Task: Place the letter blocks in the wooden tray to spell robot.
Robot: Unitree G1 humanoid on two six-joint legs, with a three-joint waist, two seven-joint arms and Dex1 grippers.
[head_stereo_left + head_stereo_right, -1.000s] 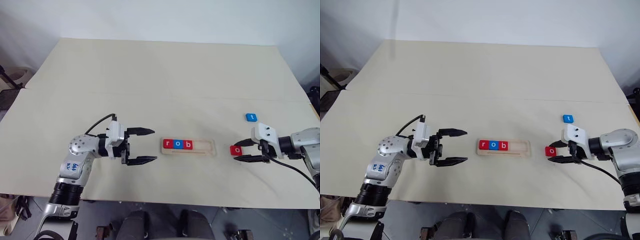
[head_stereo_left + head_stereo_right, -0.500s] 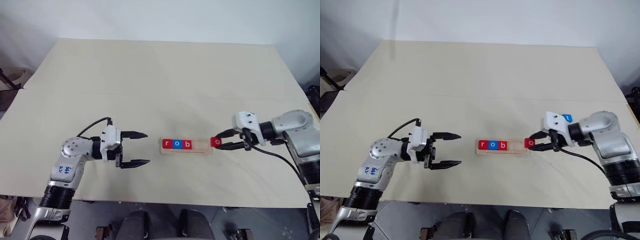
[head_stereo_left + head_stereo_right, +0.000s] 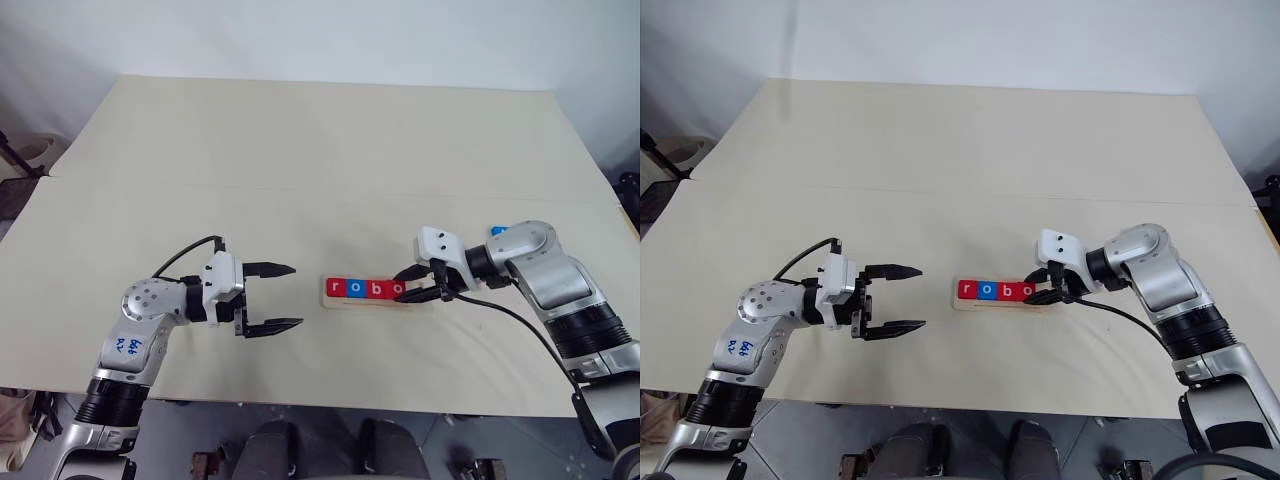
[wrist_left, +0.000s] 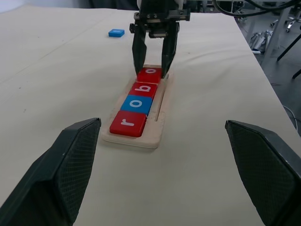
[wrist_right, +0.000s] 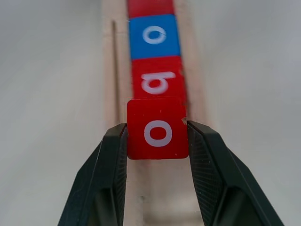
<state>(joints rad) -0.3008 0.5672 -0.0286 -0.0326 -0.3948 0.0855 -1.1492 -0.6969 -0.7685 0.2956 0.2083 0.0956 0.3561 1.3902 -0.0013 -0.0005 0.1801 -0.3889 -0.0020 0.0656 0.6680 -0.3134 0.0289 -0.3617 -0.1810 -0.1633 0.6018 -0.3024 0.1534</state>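
Observation:
The red o [image 5: 157, 128] is higher than the b next to it. Next, my right gripper opens, brings its fingers together and pushes the o's loose end [image 5: 158, 157] into place.
The wooden tray [image 4: 160, 123] lies on the table between my arms. A red r [image 3: 335, 288], a blue o [image 3: 356, 288] and a red b [image 3: 377, 288] sit side by side in its slot. My right gripper [image 3: 399, 289] is shut on a red o tile [image 5: 157, 129], holding it over the slot right beside the b; I cannot tell whether it touches the tray. A blue t tile [image 4: 116, 33] lies on the table beyond the right arm. My left gripper [image 3: 296, 295] stands open and empty, left of the tray and pointing at it.
The table is covered with a pale cloth [image 3: 320, 160], with a wide bare stretch behind the tray. Its front edge [image 3: 330, 408] runs close below both arms.
My right gripper carried the red o tile leftwards from the table's right side to the tray, stopping beside the b. The left gripper has stayed open, about where it was.

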